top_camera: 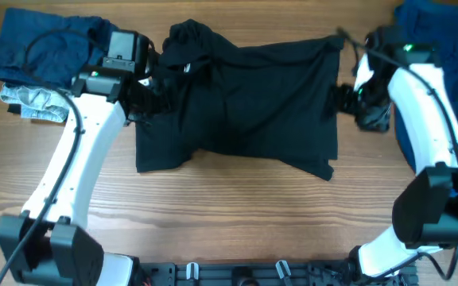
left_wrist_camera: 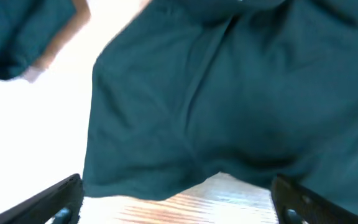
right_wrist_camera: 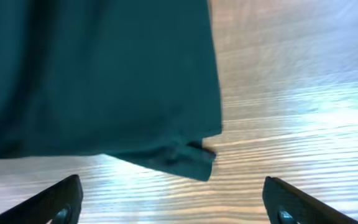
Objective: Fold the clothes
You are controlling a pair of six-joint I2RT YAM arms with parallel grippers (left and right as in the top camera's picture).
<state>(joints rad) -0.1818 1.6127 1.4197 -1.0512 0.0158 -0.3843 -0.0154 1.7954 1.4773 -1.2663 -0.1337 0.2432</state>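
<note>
I expect the dark garment [left_wrist_camera: 253, 102] to sag and bunch into soft folds when I lift it, because it has loose creases and a wavy lower edge [left_wrist_camera: 197, 181].
A dark garment [top_camera: 241, 99] lies spread across the middle of the wooden table, bunched at its upper left. My left gripper [top_camera: 143, 94] is at its left edge, open and empty; in the left wrist view the cloth [left_wrist_camera: 229, 93] fills the frame above the spread fingers [left_wrist_camera: 176, 202]. My right gripper [top_camera: 347, 97] is at the garment's right edge, open and empty; the right wrist view shows the cloth's corner [right_wrist_camera: 185, 158] above bare wood between the fingers [right_wrist_camera: 173, 205].
A blue garment [top_camera: 42, 44] and a grey patterned one [top_camera: 30, 103] lie at the far left. Another blue garment [top_camera: 444, 48] lies at the far right, behind the right arm. Bare wood runs along the table's front.
</note>
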